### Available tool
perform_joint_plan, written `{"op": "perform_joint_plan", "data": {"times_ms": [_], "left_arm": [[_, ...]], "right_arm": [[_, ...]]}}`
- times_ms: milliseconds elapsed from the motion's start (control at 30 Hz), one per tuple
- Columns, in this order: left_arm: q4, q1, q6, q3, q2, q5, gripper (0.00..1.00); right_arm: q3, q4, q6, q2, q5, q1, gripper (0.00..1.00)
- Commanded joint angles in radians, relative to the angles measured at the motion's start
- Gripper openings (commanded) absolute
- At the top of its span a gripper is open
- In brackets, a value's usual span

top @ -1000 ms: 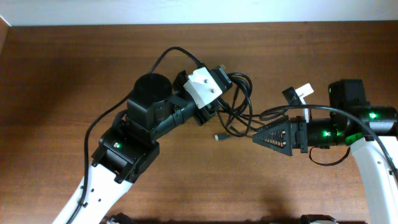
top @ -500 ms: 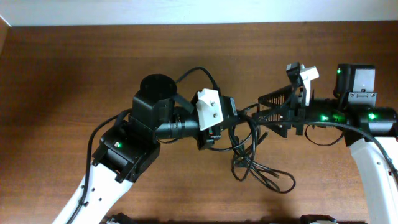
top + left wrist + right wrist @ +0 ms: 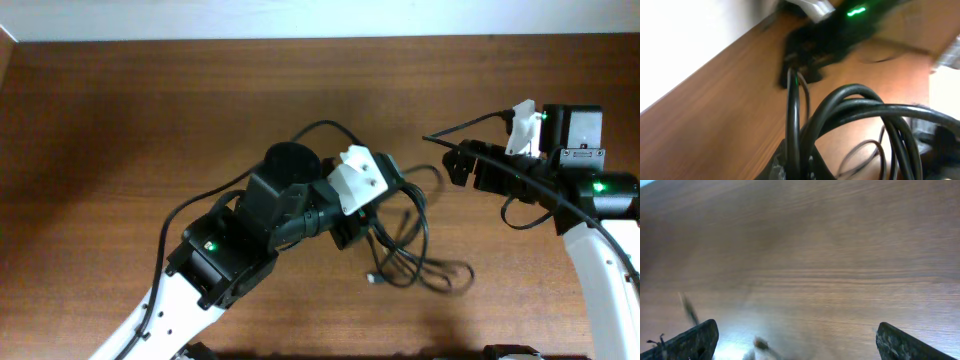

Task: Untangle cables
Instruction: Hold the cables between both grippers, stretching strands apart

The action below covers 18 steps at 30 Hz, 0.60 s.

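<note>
The left gripper pinches several loops of the black cables (image 3: 852,102) together, so the robot's open right gripper should take the bundle (image 3: 416,235) before the left gripper picks another part.
A bundle of black cables (image 3: 418,248) lies in tangled loops on the brown table at centre right, with a small plug end (image 3: 372,279) at its lower left. My left gripper (image 3: 350,228) sits at the left side of the bundle, under its white wrist mount. In the left wrist view it (image 3: 797,167) is shut on thick black cable strands (image 3: 850,107) that run up out of the jaws. My right gripper (image 3: 466,165) is up and to the right of the bundle. In the right wrist view it (image 3: 797,335) is wide open and empty over bare wood, with blurred bits at the lower left.
The wooden table (image 3: 120,130) runs to a white wall along the back edge. A thin black lead (image 3: 460,127) sticks out to the left from the right arm (image 3: 590,190).
My left gripper moved right and toward the front with the cables, and the loops now hang lower on the table. My right gripper drew back to the right, away from the bundle.
</note>
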Motion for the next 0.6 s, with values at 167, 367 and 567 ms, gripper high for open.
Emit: {"op": "perform_joint_plan", "data": {"times_ms": [167, 367, 567], "left_arm": [[-0.061, 0.001, -0.249, 0.01, -0.006, -0.407, 0.0], [-0.017, 0.0, -0.609, 0.01, -0.006, -0.415, 0.0], [0.026, -0.002, -0.733, 0.01, 0.029, -0.317, 0.0]], "right_arm": [[0.008, -0.01, -0.15, -0.069, -0.486, 0.004, 1.0], [0.008, -0.01, -0.175, -0.219, -0.519, 0.004, 1.0], [0.008, -0.011, -0.175, -0.222, -0.516, 0.004, 1.0]]}}
